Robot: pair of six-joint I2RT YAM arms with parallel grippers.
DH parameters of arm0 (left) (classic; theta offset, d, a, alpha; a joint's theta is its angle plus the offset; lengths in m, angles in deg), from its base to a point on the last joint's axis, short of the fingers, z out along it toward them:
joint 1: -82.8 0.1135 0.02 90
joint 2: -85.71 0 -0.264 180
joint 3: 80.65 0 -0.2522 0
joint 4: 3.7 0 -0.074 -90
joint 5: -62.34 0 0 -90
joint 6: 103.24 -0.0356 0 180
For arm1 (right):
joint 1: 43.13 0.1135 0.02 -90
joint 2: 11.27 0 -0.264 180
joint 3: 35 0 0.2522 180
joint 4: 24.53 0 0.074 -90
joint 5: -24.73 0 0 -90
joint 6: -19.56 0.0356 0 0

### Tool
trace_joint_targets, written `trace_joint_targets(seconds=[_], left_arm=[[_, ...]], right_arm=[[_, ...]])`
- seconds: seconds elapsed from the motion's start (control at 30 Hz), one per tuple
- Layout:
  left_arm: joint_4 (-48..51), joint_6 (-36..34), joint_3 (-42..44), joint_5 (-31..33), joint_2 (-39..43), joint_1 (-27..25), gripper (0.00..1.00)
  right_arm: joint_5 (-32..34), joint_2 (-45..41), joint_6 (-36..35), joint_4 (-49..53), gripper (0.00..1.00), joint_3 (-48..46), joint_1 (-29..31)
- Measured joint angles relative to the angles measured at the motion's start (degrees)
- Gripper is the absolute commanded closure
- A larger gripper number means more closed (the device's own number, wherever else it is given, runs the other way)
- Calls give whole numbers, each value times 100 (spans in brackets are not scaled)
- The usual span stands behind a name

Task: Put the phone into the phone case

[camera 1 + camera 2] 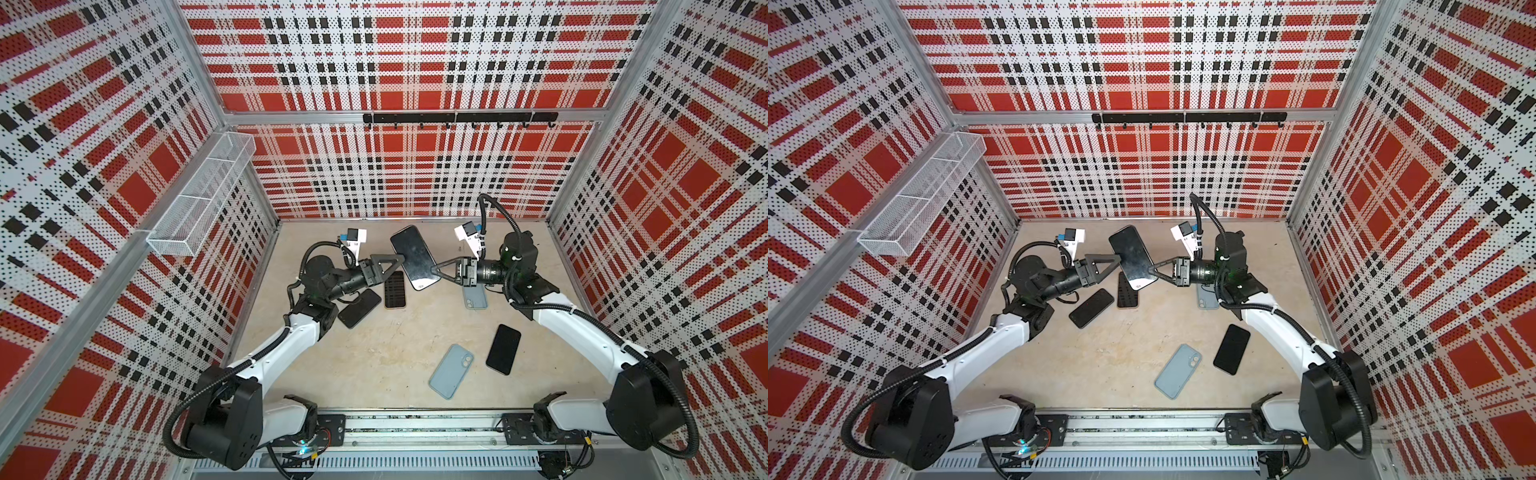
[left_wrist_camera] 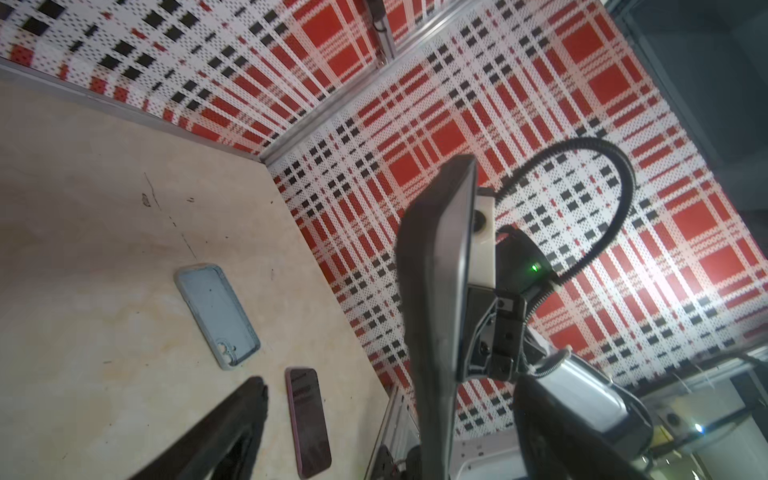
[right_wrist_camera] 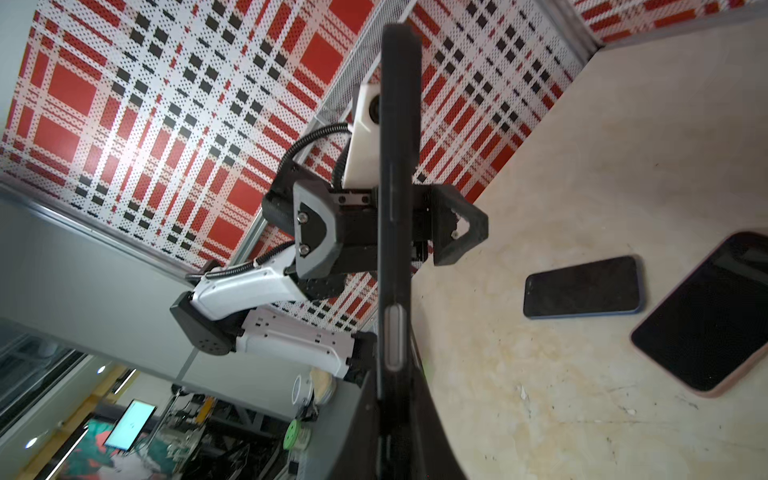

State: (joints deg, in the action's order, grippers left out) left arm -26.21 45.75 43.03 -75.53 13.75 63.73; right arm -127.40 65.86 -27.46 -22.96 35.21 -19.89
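My right gripper is holding the slanted black phone near its lower end (image 1: 424, 283), so my left gripper should close on the long edge between its fingers before my right gripper lets go.
A large black phone (image 1: 415, 255) (image 1: 1133, 257) hangs above the back of the table, and in both wrist views a dark case rim runs round its edge (image 2: 436, 266) (image 3: 395, 208). My right gripper (image 1: 435, 268) (image 1: 1152, 269) (image 3: 392, 415) is shut on its right side. At the opposite side my left gripper (image 1: 401, 261) (image 1: 1119, 258) (image 2: 399, 399) stands open, one finger on each face of the phone with gaps showing. An empty blue-grey phone case (image 1: 451, 371) (image 1: 1177, 371) lies at the front of the table.
On the table lie a black phone (image 1: 359, 308), a dark phone with a tan rim (image 1: 395, 289) (image 3: 706, 320), another black phone (image 1: 503, 349) (image 2: 309, 422) and a second blue-grey case (image 1: 475, 297) (image 2: 216, 316) under my right wrist. A wire basket (image 1: 199, 195) hangs on the left wall.
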Motion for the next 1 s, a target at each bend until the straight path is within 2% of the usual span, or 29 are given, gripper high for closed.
trace_joint_targets(seconds=[0.13,0.33,0.4,0.47,0.63,0.73,0.83,0.9,0.97,1.0], left_arm=[[70,-122,-9,-249,61,0,14],[122,-199,-15,-417,79,-37,38],[166,-197,-15,-422,79,-37,49],[201,-188,-15,-431,79,-42,67],[197,-107,-15,-457,79,-39,85],[214,-24,-13,-452,85,-42,99],[245,26,-11,-350,87,-63,100],[245,61,4,-203,120,-101,100],[243,107,22,4,177,-142,100],[238,122,31,109,210,-168,100]], right_arm=[[-361,136,4,26,100,-72,2],[-787,404,310,-404,100,-271,2],[-890,463,348,-529,100,-280,-2],[-988,479,358,-619,100,-280,-2],[-1099,546,341,-826,100,-278,-17],[-1106,658,319,-892,100,-278,-52],[-1106,691,354,-966,100,-275,-92],[-1086,693,444,-1082,88,-275,-129],[-1067,697,612,-1270,87,-275,-170],[-1049,702,717,-1401,81,-275,-190]])
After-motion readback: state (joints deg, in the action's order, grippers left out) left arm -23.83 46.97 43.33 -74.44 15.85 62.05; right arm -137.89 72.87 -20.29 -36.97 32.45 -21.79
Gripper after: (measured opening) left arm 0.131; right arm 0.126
